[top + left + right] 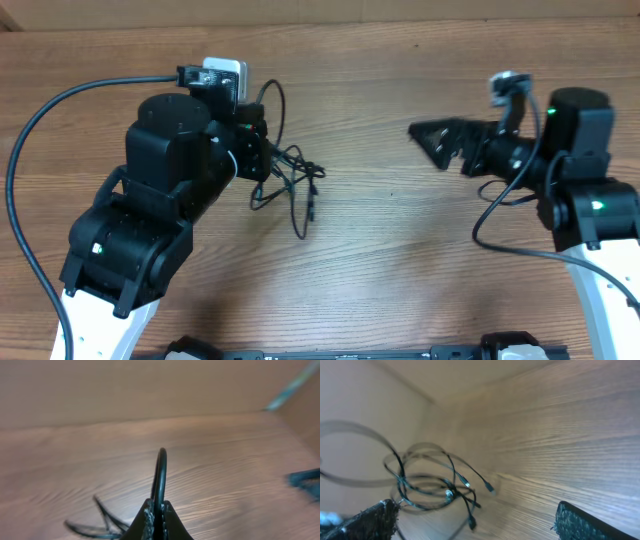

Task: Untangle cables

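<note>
My left gripper will lift the cable, and it will keep a rounded arch, because the cable's loop point(162, 455) stands straight up above the gripper's closed fingers.
The cables point(292, 178) are thin black cords in a tangle left of the table's middle, with loose plug ends toward the front. My left gripper point(262, 140) is shut on one cable; in the left wrist view the cord point(159, 477) rises in a loop from between the closed fingers point(158, 512), with more loops point(102, 522) lying to the left. My right gripper point(440, 140) is open and empty, well to the right of the tangle. The right wrist view shows the tangle point(437, 487) ahead between its two spread fingers point(475, 520).
A wooden table point(400, 260) bears everything. A thick black cord point(50, 110) wired to the left arm arcs over the table's left part. A white block point(225, 72) sits on the left arm near the far edge. A wall stands behind the table.
</note>
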### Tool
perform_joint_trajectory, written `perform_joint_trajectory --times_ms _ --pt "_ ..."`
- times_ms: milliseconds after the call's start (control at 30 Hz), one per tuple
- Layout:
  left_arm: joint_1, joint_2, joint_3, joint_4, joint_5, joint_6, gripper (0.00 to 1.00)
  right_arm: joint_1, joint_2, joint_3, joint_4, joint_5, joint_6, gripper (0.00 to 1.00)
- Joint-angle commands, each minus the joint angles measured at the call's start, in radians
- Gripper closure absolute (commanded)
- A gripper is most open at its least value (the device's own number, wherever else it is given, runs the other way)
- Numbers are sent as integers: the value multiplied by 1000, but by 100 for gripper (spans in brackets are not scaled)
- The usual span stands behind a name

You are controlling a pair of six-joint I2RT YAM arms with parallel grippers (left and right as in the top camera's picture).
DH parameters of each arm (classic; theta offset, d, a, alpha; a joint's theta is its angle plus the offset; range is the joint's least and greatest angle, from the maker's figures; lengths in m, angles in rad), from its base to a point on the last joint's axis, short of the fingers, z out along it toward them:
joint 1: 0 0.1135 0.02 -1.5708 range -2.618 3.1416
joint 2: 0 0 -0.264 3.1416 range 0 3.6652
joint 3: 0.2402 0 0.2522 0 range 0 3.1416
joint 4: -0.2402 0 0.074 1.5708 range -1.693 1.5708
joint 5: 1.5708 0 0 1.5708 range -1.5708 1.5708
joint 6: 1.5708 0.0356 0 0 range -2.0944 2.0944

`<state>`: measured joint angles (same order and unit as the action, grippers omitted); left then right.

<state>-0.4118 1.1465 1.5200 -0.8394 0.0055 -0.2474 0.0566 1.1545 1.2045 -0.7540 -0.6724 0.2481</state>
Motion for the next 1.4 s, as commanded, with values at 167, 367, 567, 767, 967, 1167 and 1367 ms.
perform_joint_trajectory --times_ms 167,367,567,767,967,1167,1367 --pt "-1 -8 29 185 367 48 96 216 -14 27 -71 151 -283 1" --pt "-1 -8 29 287 548 30 96 311 0 27 -70 265 -276 0" --pt "-1 -8 29 326 622 30 96 320 14 27 -43 221 -281 0" --pt "-1 -8 29 354 613 30 96 367 14 27 -11 -21 -447 0" --pt "-1 -8 29 412 597 3 96 390 14 27 2 -151 -577 0" --pt "-1 -8 29 429 506 -30 96 390 14 27 29 -227 -620 35" --pt "-1 -8 29 418 415 -30 96 390 14 27 26 -227 -620 90"
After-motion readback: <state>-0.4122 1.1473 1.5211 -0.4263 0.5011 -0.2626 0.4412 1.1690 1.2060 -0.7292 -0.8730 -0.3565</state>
